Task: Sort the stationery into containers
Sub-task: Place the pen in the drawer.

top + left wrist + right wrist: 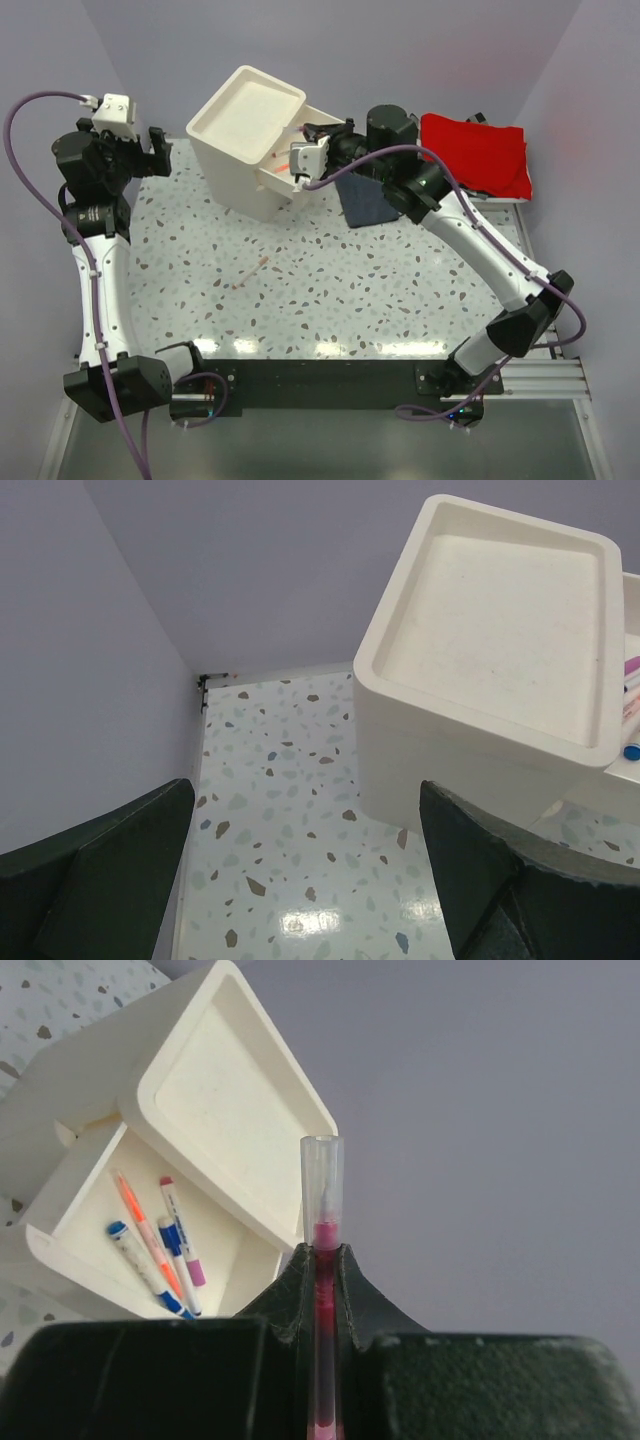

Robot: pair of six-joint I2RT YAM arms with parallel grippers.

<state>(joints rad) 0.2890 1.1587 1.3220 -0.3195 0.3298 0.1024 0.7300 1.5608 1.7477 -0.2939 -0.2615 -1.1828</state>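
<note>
The top drawer (228,1228) is open below the pink-red pen, so the robot's right gripper should keep going down toward the pens inside (168,1245) and let go of the pen within the drawer's sides.
The cream-white drawer unit (245,135) stands at the back of the table with its top drawer (290,172) pulled out to the right. My right gripper (308,152) hovers over that drawer, shut on a pink-red pen (322,1210) with a clear cap that sticks up between the fingers. In the right wrist view, several pens (160,1245) lie in the open drawer (60,1230) below and to the left. My left gripper (152,150) is open and holds nothing, left of the unit (490,630); its fingers (470,860) frame bare table. A thin pen (250,272) lies on the table.
A dark blue folded cloth (365,200) lies under the right arm, right of the unit. A red folded cloth (475,155) sits at the back right. Purple walls close in the back and both sides.
</note>
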